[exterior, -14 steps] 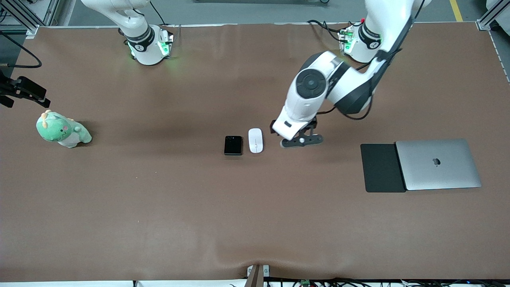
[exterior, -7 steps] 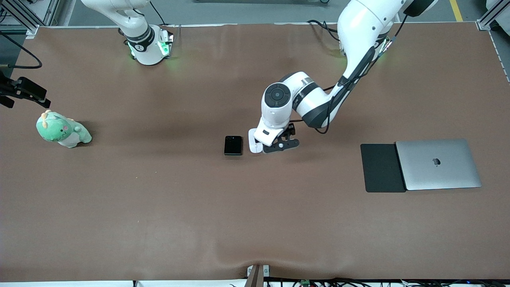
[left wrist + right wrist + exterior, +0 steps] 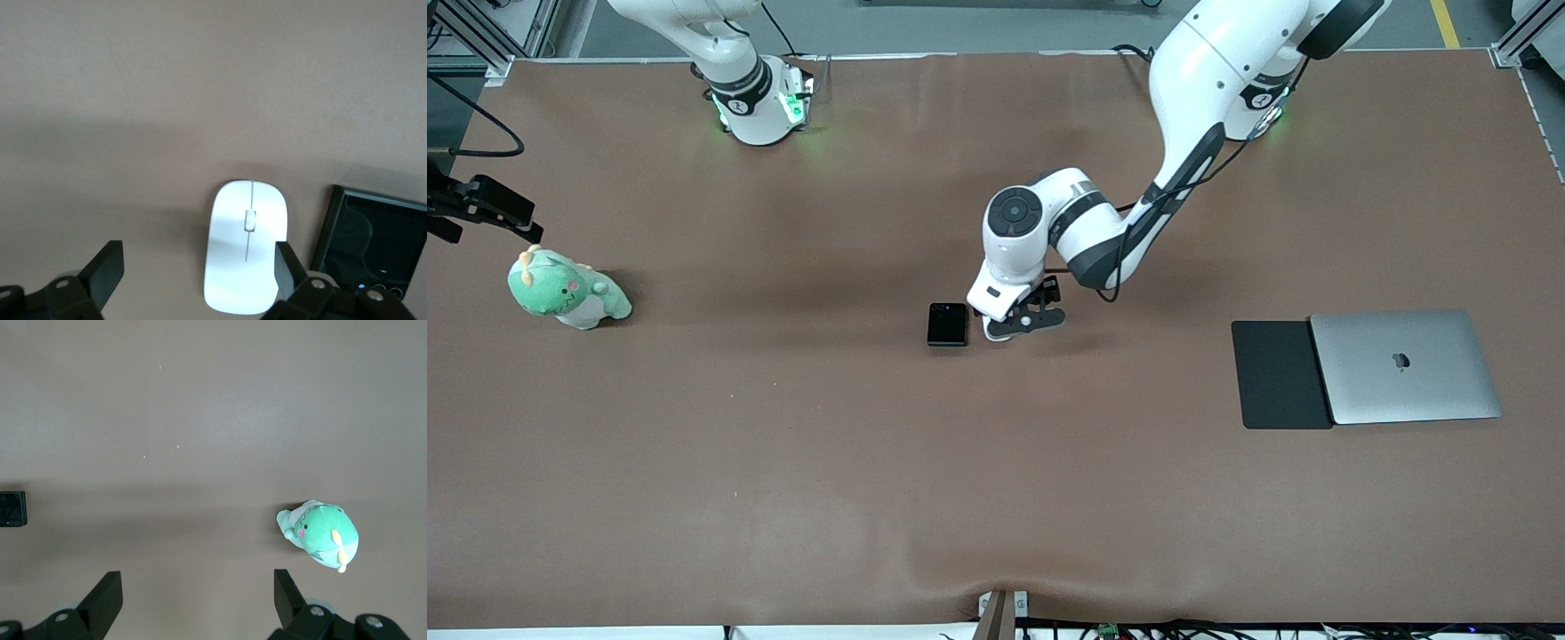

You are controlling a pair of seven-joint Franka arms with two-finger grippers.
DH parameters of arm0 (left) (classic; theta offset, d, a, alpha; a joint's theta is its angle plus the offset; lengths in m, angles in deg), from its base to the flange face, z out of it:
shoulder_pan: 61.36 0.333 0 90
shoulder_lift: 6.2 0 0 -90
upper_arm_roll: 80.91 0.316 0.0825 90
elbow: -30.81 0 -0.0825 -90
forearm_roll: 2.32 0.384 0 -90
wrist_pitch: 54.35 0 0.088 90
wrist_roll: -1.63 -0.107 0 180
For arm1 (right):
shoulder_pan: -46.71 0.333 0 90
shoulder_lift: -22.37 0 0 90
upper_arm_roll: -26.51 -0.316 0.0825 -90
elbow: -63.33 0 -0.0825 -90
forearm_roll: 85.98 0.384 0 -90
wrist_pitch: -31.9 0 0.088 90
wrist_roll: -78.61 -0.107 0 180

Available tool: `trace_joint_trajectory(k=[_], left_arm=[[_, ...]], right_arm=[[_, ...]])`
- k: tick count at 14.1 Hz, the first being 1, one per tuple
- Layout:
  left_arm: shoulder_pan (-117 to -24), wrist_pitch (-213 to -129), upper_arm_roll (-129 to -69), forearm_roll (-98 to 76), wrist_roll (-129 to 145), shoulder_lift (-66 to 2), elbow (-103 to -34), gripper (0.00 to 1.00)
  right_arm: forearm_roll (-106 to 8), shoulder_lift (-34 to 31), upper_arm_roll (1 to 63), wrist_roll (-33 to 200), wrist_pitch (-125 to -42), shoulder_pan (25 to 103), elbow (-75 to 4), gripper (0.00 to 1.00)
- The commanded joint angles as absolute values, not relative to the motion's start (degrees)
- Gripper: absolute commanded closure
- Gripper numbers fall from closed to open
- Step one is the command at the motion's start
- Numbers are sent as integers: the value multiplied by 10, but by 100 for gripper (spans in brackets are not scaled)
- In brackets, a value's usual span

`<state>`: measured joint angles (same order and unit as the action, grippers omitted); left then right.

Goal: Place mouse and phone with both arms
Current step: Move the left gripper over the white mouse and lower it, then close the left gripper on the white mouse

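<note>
The mouse's smooth front end (image 3: pixel 251 185) shows only table past it, so the white mouse (image 3: pixel 245 257) will come along cable-free when I bring it to the mouse pad.
The white mouse (image 3: pixel 247 247) lies on the brown table with the black phone (image 3: pixel 947 324) beside it, toward the right arm's end. In the front view the mouse is almost wholly hidden under my left gripper (image 3: pixel 1021 322). In the left wrist view the left gripper (image 3: pixel 198 273) is open just above the mouse. The mouse lies close to one finger (image 3: pixel 288 267), and the phone (image 3: pixel 373 247) is just outside that finger. My right gripper (image 3: pixel 197 593) hangs open high over bare table near a green plush toy (image 3: pixel 320 537), holding nothing. That arm waits.
A silver laptop (image 3: pixel 1405 366) lies shut at the left arm's end of the table, with a flat black mouse pad (image 3: pixel 1276 373) touching its side. The green plush toy (image 3: pixel 565 291) sits at the right arm's end.
The left arm has swung toward the right arm's end, carrying its open gripper from beside the mouse to over it. Mouse, phone and right arm have stayed put.
</note>
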<state>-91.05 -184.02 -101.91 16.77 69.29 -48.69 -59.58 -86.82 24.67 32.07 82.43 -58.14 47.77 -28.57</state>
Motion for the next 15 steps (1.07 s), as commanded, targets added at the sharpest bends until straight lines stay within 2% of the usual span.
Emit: trace_joint_trajectory(k=[1,7,15], left_arm=[[-922,-1850,-1010,186,714,-513,-569,0],[-935,-1854,-1009,189,714,-552,-537,0],[-944,-1861,-1008,190,717,-569,-527,0]], right_arm=[[-856,243,316,843,-575,466,-279,0],[-855,241,316,865,-575,455,-279,0],[-855,241,316,873,-574,449,-279,0]])
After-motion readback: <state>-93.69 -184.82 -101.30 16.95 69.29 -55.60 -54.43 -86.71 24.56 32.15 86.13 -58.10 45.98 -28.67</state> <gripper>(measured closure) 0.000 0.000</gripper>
